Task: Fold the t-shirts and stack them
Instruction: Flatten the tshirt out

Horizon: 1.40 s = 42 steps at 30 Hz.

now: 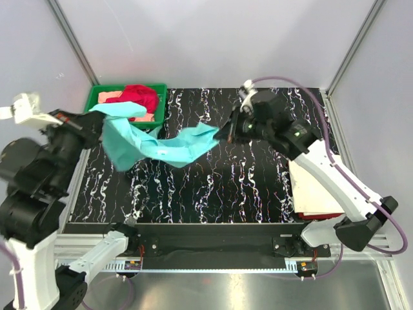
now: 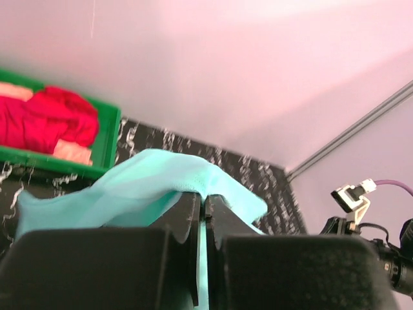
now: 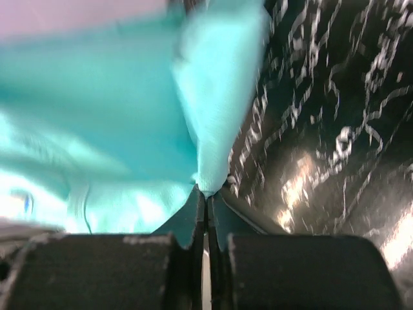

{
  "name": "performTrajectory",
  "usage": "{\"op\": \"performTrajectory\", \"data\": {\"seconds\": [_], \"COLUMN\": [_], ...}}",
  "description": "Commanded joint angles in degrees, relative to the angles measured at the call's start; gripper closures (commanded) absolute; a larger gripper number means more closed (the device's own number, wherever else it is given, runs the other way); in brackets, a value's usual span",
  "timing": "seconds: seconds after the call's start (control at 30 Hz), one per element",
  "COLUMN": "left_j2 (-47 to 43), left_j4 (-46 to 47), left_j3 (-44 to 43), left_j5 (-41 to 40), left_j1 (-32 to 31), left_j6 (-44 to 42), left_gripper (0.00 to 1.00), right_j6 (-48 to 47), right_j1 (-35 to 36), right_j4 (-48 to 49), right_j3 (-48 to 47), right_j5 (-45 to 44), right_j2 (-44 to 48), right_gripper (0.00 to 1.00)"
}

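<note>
Next, my left gripper swings back and spreads the mint-teal t-shirt over the open black marble [image 1: 247, 187] before folding, because the t-shirt hangs bunched [image 1: 131, 143] beside the green tray.
A mint-teal t-shirt [image 1: 161, 143] hangs stretched above the black marbled table between my two grippers. My left gripper [image 1: 97, 117] is shut on its left end, near the green tray. The left wrist view has the cloth [image 2: 148, 181] draped over the left gripper's [image 2: 206, 200] closed fingertips. At the shirt's right corner my right gripper [image 1: 222, 134] is shut on the cloth. In the right wrist view the teal cloth [image 3: 97, 116] is pinched at the right gripper's [image 3: 206, 190] tips. A red t-shirt [image 1: 142, 97] lies on a peach one [image 1: 144, 117] in the tray.
The green tray [image 1: 97, 93] stands at the table's back left corner. A folded stack [image 1: 316, 187], cream-white on top with a red edge below, lies at the right side under my right arm. Frame posts rise at both back corners.
</note>
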State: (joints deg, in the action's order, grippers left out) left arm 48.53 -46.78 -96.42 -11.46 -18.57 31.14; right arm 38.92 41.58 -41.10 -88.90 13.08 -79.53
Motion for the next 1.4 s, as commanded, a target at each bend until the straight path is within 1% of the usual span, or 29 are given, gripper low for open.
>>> {"op": "performTrajectory", "data": {"seconds": [0.0, 0.1, 0.2, 0.23, 0.27, 0.3, 0.33, 0.37, 0.43, 0.5, 0.53, 0.57, 0.63, 0.7, 0.77, 0.8, 0.83, 0.87, 0.9, 0.93, 0.97, 1.0, 1.03, 1.1, 1.13, 1.17, 1.2, 1.27, 1.37], "left_j2": [-1.0, -1.2, -0.7, -0.3, 0.1, 0.4, 0.5, 0.3, -0.4, -0.1, 0.0, -0.7, -1.9, -3.5, -4.1, -5.3, -6.1, -7.3, -7.3, -7.1, -5.1, -3.5, 0.9, 6.0, 8.6, 12.8, 14.8, 22.3, 31.4], "left_j4": [0.6, -2.7, -4.5, -5.2, -5.2, -5.2, -4.4, -3.4, -1.1, -0.2, 1.2, 2.5, 8.2, 11.8, 15.8, 17.8, 22.0, 24.3, 26.0, 28.0, 28.9, 29.9, 30.7, 31.9, 35.1, 38.4, 44.7, 46.6, 48.2], "left_j3": [-4.7, -9.0, -13.6, -17.1, -18.8, -19.9, -21.3, -21.1, -19.6, -18.9, -18.3, -14.9, -10.0, -1.6, 3.5, 10.9, 14.6, 18.9, 22.0, 26.3, 27.7, 28.7, 29.5, 30.3, 31.2, 34.5, 36.0, 36.0, 31.4], "left_j5": [-2.6, -5.4, -10.0, -10.8, -11.2, -11.6, -11.5, -10.8, -7.4, -1.7, 0.3, 2.3, 9.1, 15.6, 18.4, 20.7, 21.5, 22.1, 21.2, 19.4, 16.9, 10.7, 1.9, -2.0, -1.5, 3.0, 5.1, 10.7, 19.2], "left_j1": [0.3, 0.3, 0.3, 0.3, 0.3, 0.3, 0.2, 0.2, 0.2, 0.2, 0.2, 0.2, 0.2, 0.2, 0.2, 0.2, 0.1, -1.2, -3.0, -6.1, -15.5, -21.0, -32.2, -39.1, -40.9, -42.3, -43.3, -45.5, -47.5], "left_j6": [-0.3, -1.6, -4.8, -6.4, -7.2, -7.8, -8.3, -8.5, -7.2, -6.4, -5.0, -4.2, -1.4, 1.3, 4.8, 5.9, 8.0, 8.9, 9.4, 8.8, 7.9, 6.7, 4.1, 2.9, 5.1, 6.6, 9.0, 9.9, 7.7], "left_gripper": [1.0, 1.0, 1.0, 1.0, 1.0, 1.0, 1.0, 1.0, 1.0, 1.0, 1.0, 1.0, 1.0, 1.0, 1.0, 1.0, 1.0, 1.0, 1.0, 1.0, 1.0, 1.0, 1.0, 1.0, 1.0, 1.0, 1.0, 1.0, 1.0], "right_j6": [3.4, 6.8, 10.3, 10.7, 11.9, 13.3, 15.6, 17.1, 22.3, 25.8, 28.5, 28.8, 27.1, 25.1, 23.4, 23.3, 23.4, 23.1, 22.8, 22.2, 22.0, 21.6, 19.6, 15.8, 12.5, 10.8, 9.1, 3.2, -5.4], "right_j1": [-4.3, -9.0, -11.0, -11.1, -10.8, -10.7, -10.6, -10.4, -10.4, -10.7, -10.8, -10.8, -11.0, -11.5, -14.1, -15.3, -18.3, -19.6, -21.4, -23.0, -26.3, -27.8, -30.5, -32.6, -33.8, -35.8, -37.2, -39.1, -42.8], "right_j4": [6.8, 14.5, 18.4, 19.0, 19.6, 19.5, 19.4, 20.2, 25.4, 32.3, 39.4, 42.7, 44.6, 44.4, 42.6, 42.6, 43.6, 44.1, 44.4, 44.0, 43.5, 43.0, 41.4, 35.0, 30.5, 28.2, 22.4, 16.2, 5.6], "right_j3": [-5.9, -12.9, -26.6, -36.1, -41.2, -46.9, -58.3, -63.4, -72.1, -70.5, -65.7, -63.7, -60.8, -58.3, -50.2, -45.8, -36.3, -31.6, -27.4, -20.1, -16.9, -14.1, -10.6, -9.4, -8.2, -7.9, -8.1, -8.6, -9.8], "right_j5": [-7.3, -4.3, 1.4, 2.9, 7.4, 9.2, 10.5, 12.0, 12.4, 12.5, 12.4, 12.4, 13.0, 14.1, 13.7, 13.5, 13.2, 13.0, 13.2, 13.5, 13.9, 14.5, 16.2, 17.2, 17.7, 18.6, 19.1, 18.4, 15.9], "right_j2": [-1.6, -10.2, -22.0, -25.3, -32.2, -35.9, -39.5, -45.9, -50.4, -51.5, -50.8, -49.1, -47.6, -44.5, -39.1, -36.9, -34.5, -30.1, -28.2, -25.0, -23.9, -23.1, -22.3, -22.3, -22.4, -22.9, -23.3, -25.1, -28.0], "right_gripper": [1.0, 1.0, 1.0, 1.0, 1.0, 1.0, 1.0, 1.0, 1.0, 1.0, 1.0, 1.0, 1.0, 1.0, 1.0, 1.0, 1.0, 1.0, 1.0, 1.0, 1.0, 1.0, 1.0, 1.0, 1.0, 1.0, 1.0, 1.0, 1.0]}}
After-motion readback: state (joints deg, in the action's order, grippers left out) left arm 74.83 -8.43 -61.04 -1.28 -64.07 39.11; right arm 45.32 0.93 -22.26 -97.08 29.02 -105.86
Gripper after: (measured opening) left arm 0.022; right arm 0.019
